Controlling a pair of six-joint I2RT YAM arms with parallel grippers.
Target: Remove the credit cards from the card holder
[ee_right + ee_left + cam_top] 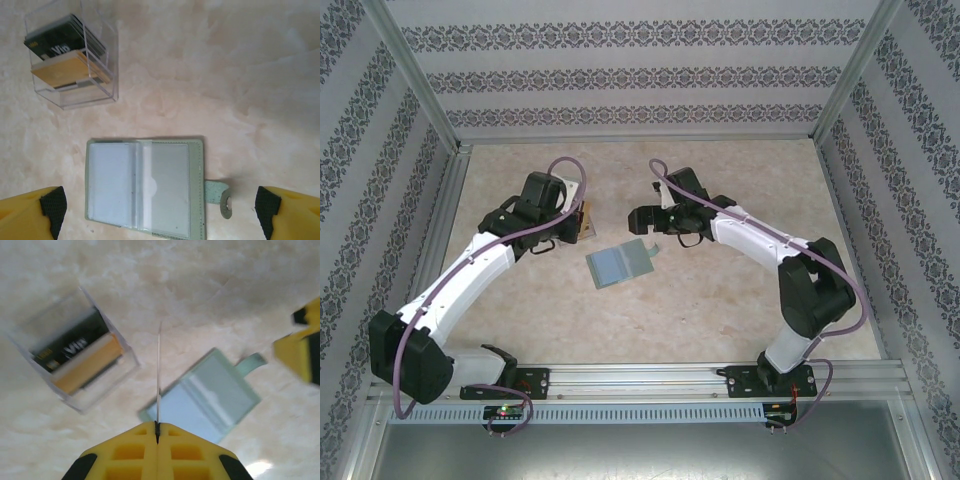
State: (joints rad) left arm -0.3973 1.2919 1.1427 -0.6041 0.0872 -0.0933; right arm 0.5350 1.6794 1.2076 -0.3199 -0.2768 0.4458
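Note:
The left gripper sees the credit card's far end [160, 330] free and room [107, 382] beside the tray's tan cards, so it should keep going there and let go once the card stands inside.
The grey-green card holder [620, 263] lies open and flat on the table, its clear sleeves showing pale lining [145, 187] and its closing tab [220, 192] sticking out to one side. My left gripper [157, 426] is shut on a thin credit card [159, 365], which I see edge-on as a pale line rising from the jaws. It hovers above the table just left of the holder [210, 395]. My right gripper [160, 217] is wide open above the holder, one finger on either side, touching nothing. From above, it [645, 220] is just beyond the holder's far right corner.
A transparent tray [70, 60] holding tan and black cards stands left of the holder, close under my left gripper [578, 222]. Patterned walls and a metal frame [450, 160] surround the beige table.

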